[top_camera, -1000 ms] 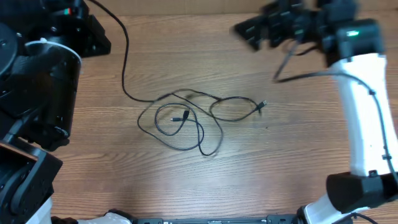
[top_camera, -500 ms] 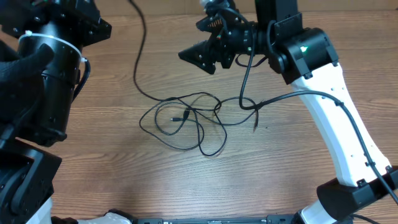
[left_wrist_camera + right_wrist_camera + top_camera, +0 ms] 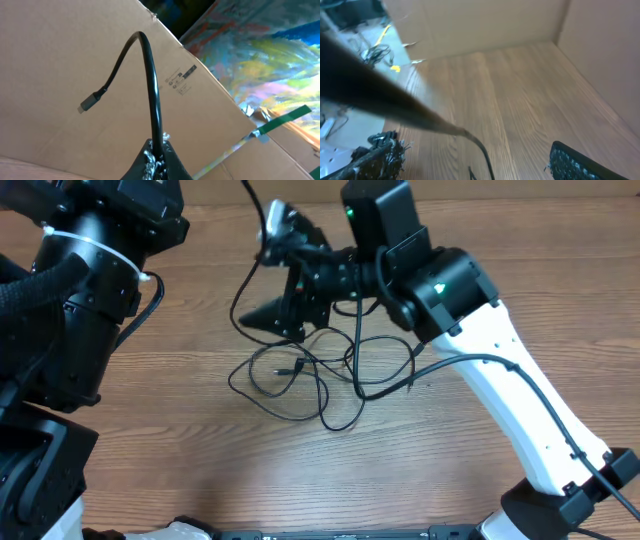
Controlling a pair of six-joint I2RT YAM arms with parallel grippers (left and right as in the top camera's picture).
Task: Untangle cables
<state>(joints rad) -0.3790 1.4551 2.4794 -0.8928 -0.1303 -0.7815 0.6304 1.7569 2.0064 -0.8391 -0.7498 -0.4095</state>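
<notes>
The piece of cable that my left gripper is lifting goes down into the tangle. My right gripper should take the rising piece of cable so that my left gripper is free for the loops.
The cables lie as loose tangled black loops on the middle of the wooden table. One strand rises from the tangle toward the top edge. In the left wrist view my left gripper is shut on a black cable, lifted high, its plug end hanging free. My right gripper hovers over the tangle's far left side. In its wrist view the right gripper is open, and a cable strand runs between the fingers without touching them.
The left arm's black bulk fills the left side. The right arm's white link crosses the right half, its thicker cord trailing over the tangle's right edge. Cardboard walls stand behind the table.
The right arm has swung from the far right corner leftward to above the tangle. The lifted strand has shifted to the right. The left gripper stays shut.
</notes>
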